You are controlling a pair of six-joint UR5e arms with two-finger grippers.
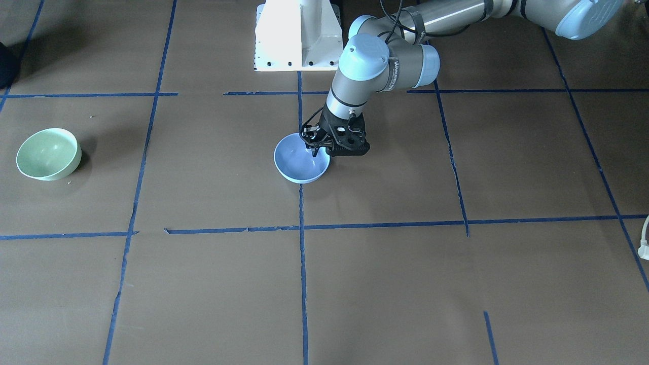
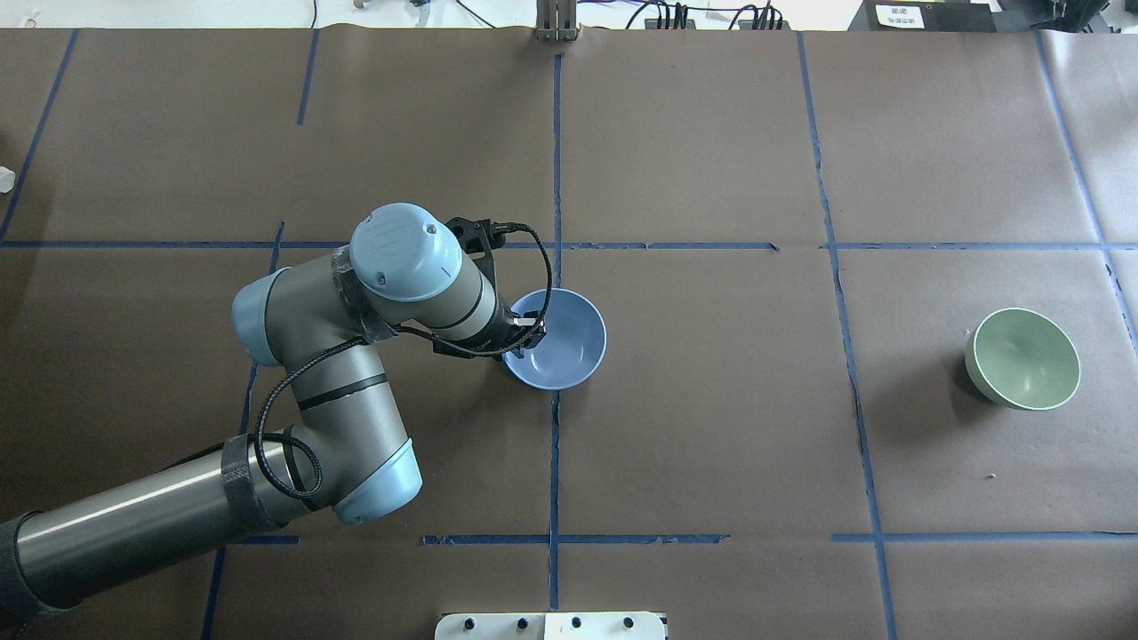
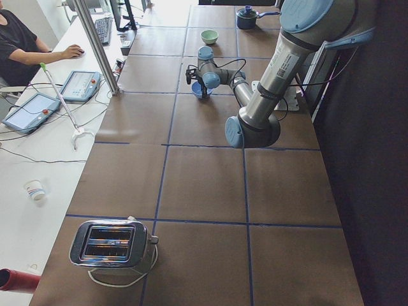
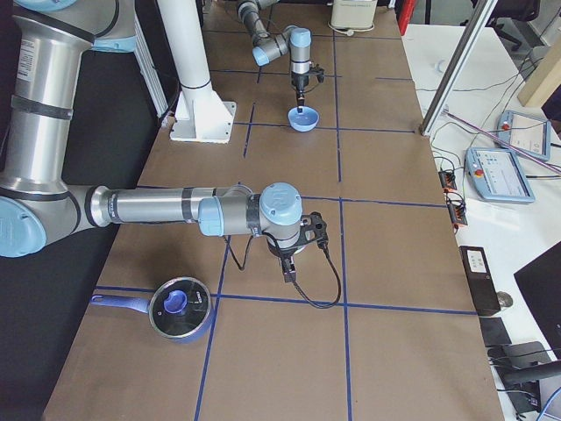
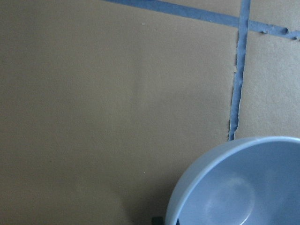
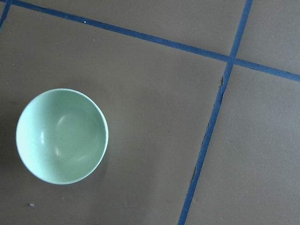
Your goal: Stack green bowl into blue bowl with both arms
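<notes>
Both bowls taper and look about the same size. The green bowl (image 1: pixel 48 154) should sit deep when I lower it in, with its rim a little higher than the blue bowl's (image 1: pixel 296 163).
The blue bowl (image 1: pixel 300 165) stands at the table's middle, on a tape line; it also shows in the overhead view (image 2: pixel 562 345) and the left wrist view (image 5: pixel 243 187). My left gripper (image 1: pixel 315 148) reaches down onto its rim on the robot's side, one finger inside (image 2: pixel 525 318) and one outside, shut on the rim. The green bowl (image 1: pixel 48 153) sits upright and alone far to the robot's right (image 2: pixel 1022 358), and fills the lower left of the right wrist view (image 6: pixel 62 136). My right gripper (image 4: pixel 287 263) hangs high over the table; I cannot tell whether it is open.
The white pedestal base (image 1: pixel 296 35) stands at the robot's edge. A lidded blue pot (image 4: pixel 180 309) sits at the right end, a toaster (image 3: pixel 115 242) at the left end. An operator (image 3: pixel 25 44) and control pendants are across the table.
</notes>
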